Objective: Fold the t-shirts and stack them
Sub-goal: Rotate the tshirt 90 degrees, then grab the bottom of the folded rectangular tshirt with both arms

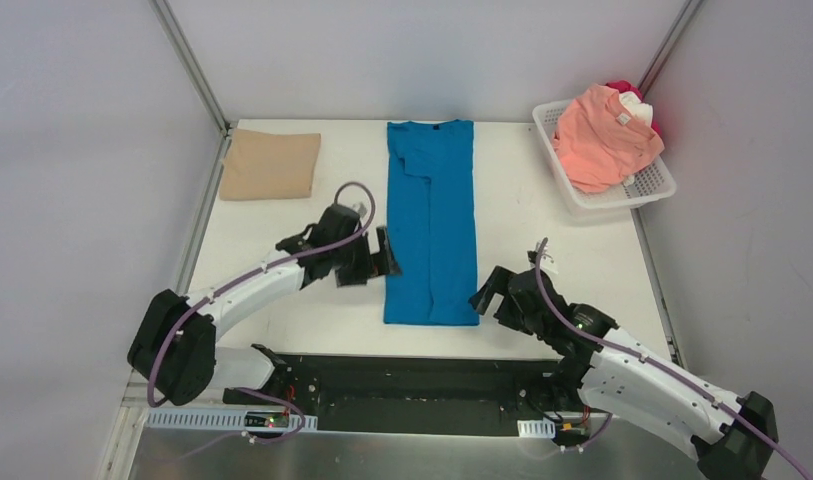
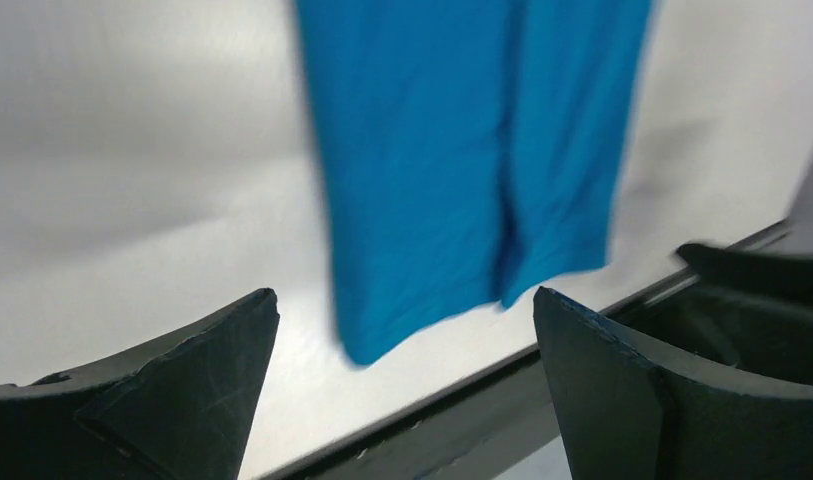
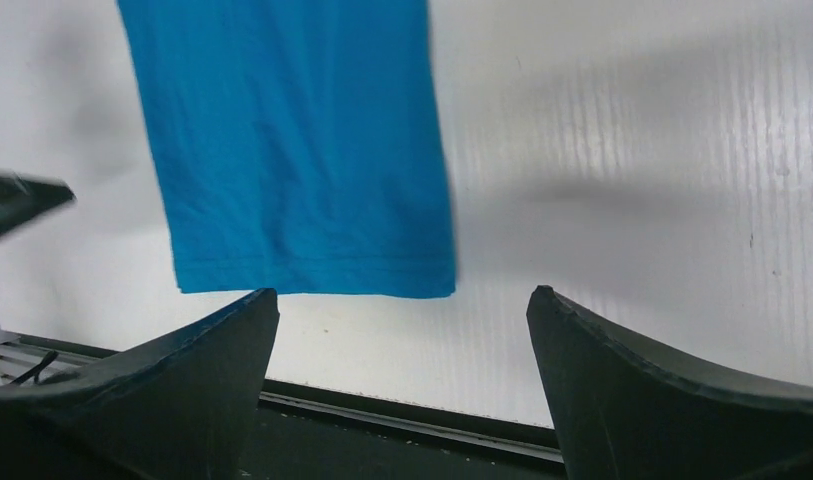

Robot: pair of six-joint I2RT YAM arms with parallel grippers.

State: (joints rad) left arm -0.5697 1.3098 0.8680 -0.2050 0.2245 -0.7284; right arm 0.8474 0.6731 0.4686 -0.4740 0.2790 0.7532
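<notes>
I expect the near hem (image 1: 431, 322) to carry the flap's edge (image 1: 430, 250) under a smooth back when I fold the hem over, because that edge runs down the t-shirt's middle.
The bright blue t-shirt (image 1: 431, 220) lies flat in the middle of the table, folded into a long narrow strip with its sleeves turned in. It also shows in the left wrist view (image 2: 462, 150) and the right wrist view (image 3: 292, 140). A folded tan t-shirt (image 1: 270, 164) lies at the back left. Salmon-pink (image 1: 602, 135), white (image 1: 637, 108) and red (image 1: 622, 90) t-shirts are heaped in the basket. My left gripper (image 1: 380, 262) is open and empty beside the strip's left edge. My right gripper (image 1: 485, 295) is open and empty at the strip's near right corner.
A white lattice basket (image 1: 650, 186) stands at the back right corner. A dark slot (image 1: 412, 385) runs along the table's near edge between the arm bases. Grey walls close in the left, back and right sides.
</notes>
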